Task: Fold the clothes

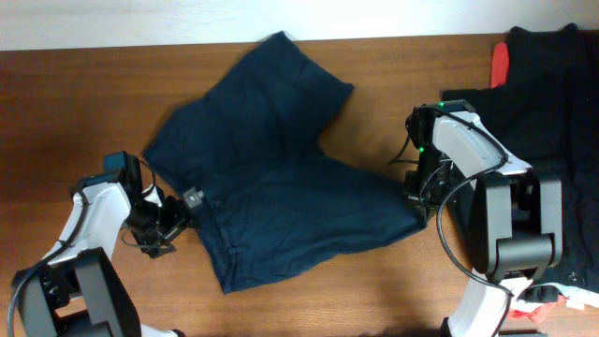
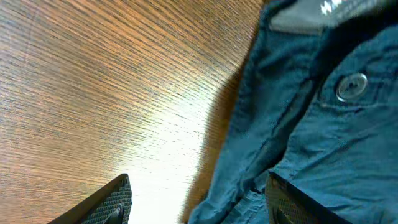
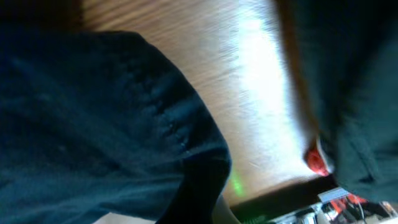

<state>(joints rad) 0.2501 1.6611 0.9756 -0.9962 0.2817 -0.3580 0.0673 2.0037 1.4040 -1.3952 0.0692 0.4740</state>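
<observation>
The waistband (image 1: 208,217) lies loose at the robot's open left gripper, so the robot should grip the waistband there before its right gripper pulls the hem (image 1: 410,221) tight to fold the leg.
The dark navy shorts (image 1: 271,178) lie spread on the wooden table, waistband to the left and two legs toward the back and right. My left gripper (image 1: 171,223) is open at the waistband; in the left wrist view its fingers (image 2: 199,208) straddle the waistband edge (image 2: 311,137), near a button (image 2: 351,86). My right gripper (image 1: 418,199) is at the hem of the right leg. In the right wrist view the navy cloth (image 3: 93,124) runs down into the jaws (image 3: 211,214), which look shut on it; the fingers are mostly hidden by cloth.
Black garments (image 1: 552,94) are piled at the right of the table, with a red cloth (image 1: 501,64) at their back edge. They also show in the right wrist view (image 3: 348,93). The table's far edge runs along the top.
</observation>
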